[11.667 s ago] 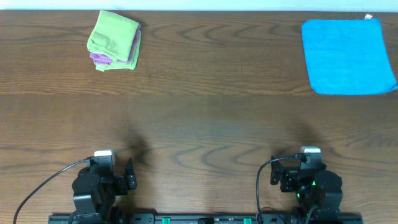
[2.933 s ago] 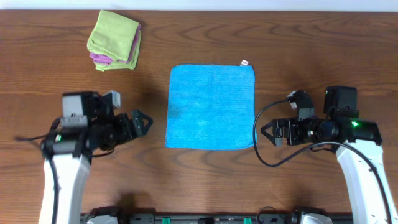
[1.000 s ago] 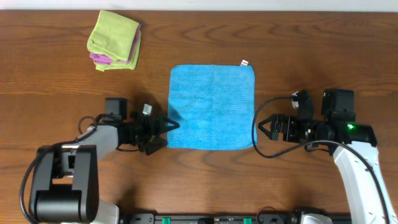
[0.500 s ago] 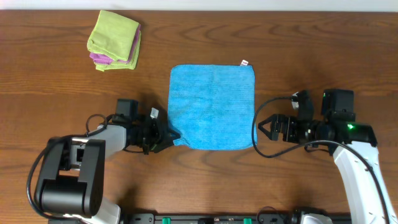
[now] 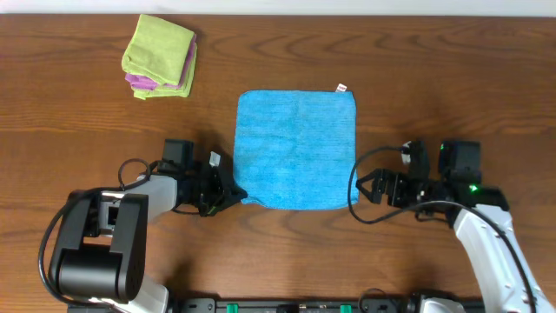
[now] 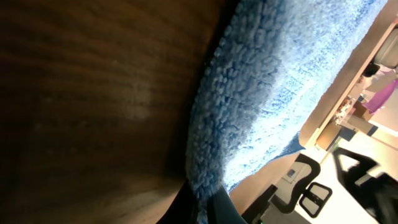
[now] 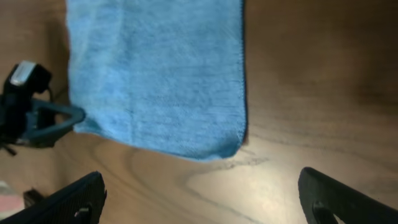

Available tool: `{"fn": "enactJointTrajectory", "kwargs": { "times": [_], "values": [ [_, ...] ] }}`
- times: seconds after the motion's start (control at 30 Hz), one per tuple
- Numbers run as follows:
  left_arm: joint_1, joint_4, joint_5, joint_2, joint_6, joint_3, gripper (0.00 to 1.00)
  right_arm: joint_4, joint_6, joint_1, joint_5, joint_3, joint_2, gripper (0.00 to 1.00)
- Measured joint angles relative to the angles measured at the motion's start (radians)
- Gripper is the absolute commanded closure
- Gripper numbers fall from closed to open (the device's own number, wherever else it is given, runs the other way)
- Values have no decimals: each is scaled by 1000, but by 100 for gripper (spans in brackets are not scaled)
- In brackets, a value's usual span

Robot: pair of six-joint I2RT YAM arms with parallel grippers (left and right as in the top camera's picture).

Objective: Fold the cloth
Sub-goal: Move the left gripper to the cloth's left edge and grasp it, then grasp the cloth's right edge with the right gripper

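Observation:
My right gripper should pinch the other near corner (image 5: 351, 204) before both grippers raise the cloth, since my left gripper holds just one near corner of the sky-blue cloth (image 5: 247, 199).
The sky-blue cloth (image 5: 297, 149) lies flat in the middle of the table, its white tag (image 5: 342, 88) at the far right corner. My left gripper (image 5: 234, 193) lies low at the cloth's near left corner and is shut on it. In the left wrist view the dark jaws (image 6: 205, 210) pinch the terry edge of the cloth (image 6: 261, 99). My right gripper (image 5: 359, 188) stands open just off the near right corner. In the right wrist view its fingers (image 7: 76, 198) are spread wide over bare wood, with the cloth (image 7: 161, 74) ahead of them.
A folded lime-green cloth (image 5: 159, 54) sits on a purple one (image 5: 137, 82) at the far left of the table. The wooden tabletop (image 5: 434, 96) is bare around the blue cloth. Cables trail from both arms near the front edge.
My left gripper has slid onto the cloth's near left corner and shut on it, puckering that corner. My right arm has shifted slightly left and nearer the front edge, still open.

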Motion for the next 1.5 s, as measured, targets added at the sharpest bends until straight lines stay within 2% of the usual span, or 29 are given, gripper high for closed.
{"fn": "enactJointTrajectory", "kwargs": {
  "times": [0.1, 0.3, 0.67, 1.07, 1.5],
  "values": [
    [0, 0, 11, 1, 0, -1, 94, 40, 38, 0, 0, -40, 23, 1],
    [0, 2, 34, 1, 1, -1, 94, 94, 93, 0, 0, -68, 93, 9],
    [0, 2, 41, 1, 3, -1, 94, 163, 146, 0, -28, -68, 234, 18],
    [0, 2, 48, 2, 3, -2, 94, 262, 204, 46, -97, -66, 287, 22],
    [0, 2, 54, 2, 3, -2, 94, 286, 235, 132, -63, -64, 288, 26]
  ]
}}
